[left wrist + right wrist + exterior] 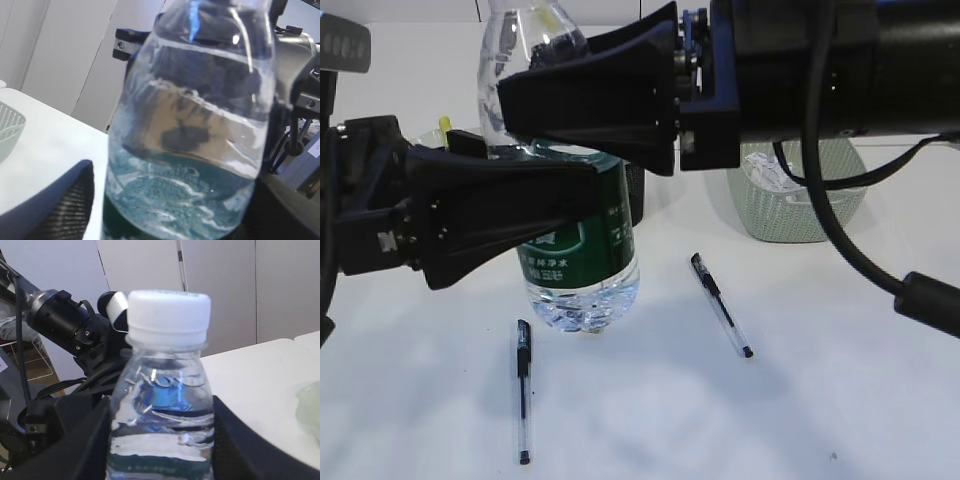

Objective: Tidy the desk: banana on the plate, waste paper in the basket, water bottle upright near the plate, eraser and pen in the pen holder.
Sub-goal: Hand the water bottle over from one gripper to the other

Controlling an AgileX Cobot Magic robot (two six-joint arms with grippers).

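Observation:
A pale yellow sliver (592, 331) peeks out below, so the eraser should come into view from behind the bottle's base when I move the water bottle (580, 235) aside.
The water bottle (582, 270) is held upright over the middle of the desk (820, 400), base above the tabletop. My right gripper (520, 100) comes in from the right and is shut on its clear upper part, fingers pressing both sides (160, 450) below the white cap (167, 310). My left gripper (590, 200) reaches in from the left at label height and is open; a gap shows between its one visible finger (70, 205) and the bottle (195, 125). Two pens (523, 390) (721, 305) lie on the desk. The eraser is out of view.
The pale green basket (800, 205) stands at the back right, something white inside. A pale green rim, likely the plate (310, 410), shows left of the bottle; a yellow tip (445, 125) pokes up behind my left arm. A dark object (636, 190) stands behind the bottle.

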